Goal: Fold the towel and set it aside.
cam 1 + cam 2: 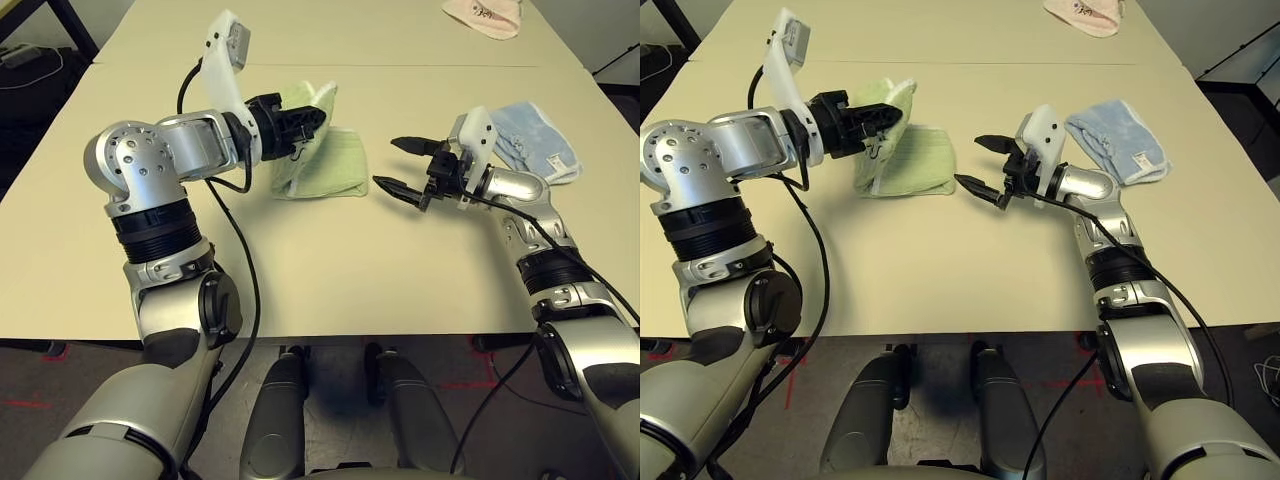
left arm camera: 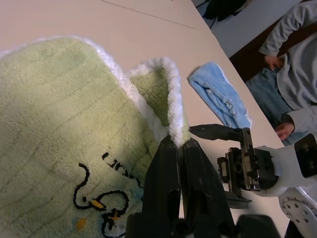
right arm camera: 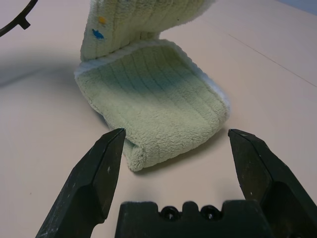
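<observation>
My left gripper should keep going across and let go of the white edging at the towel's folded end (image 1: 362, 176), because the towel's lower layer (image 1: 338, 168) lies flat and open beside the towel's raised part.
The light green towel (image 1: 322, 165) lies on the table in the middle, partly folded, with its far part lifted off the lower layer. My left gripper (image 1: 312, 118) is shut on the towel's white edging (image 2: 173, 119) and holds that part raised. The dark embroidered mark (image 2: 96, 198) shows on the lifted layer in the left wrist view. My right gripper (image 1: 404, 165) stands open just right of the towel, its fingers (image 3: 99, 168) apart with nothing between them, facing the towel's folded end (image 3: 163, 106).
A light blue towel (image 1: 535, 140) lies behind my right wrist. A pink towel (image 1: 485, 15) sits at the table's far right edge. A seated person (image 2: 292, 74) appears beyond the table in the left wrist view. Bare tabletop (image 1: 330, 270) spreads in front.
</observation>
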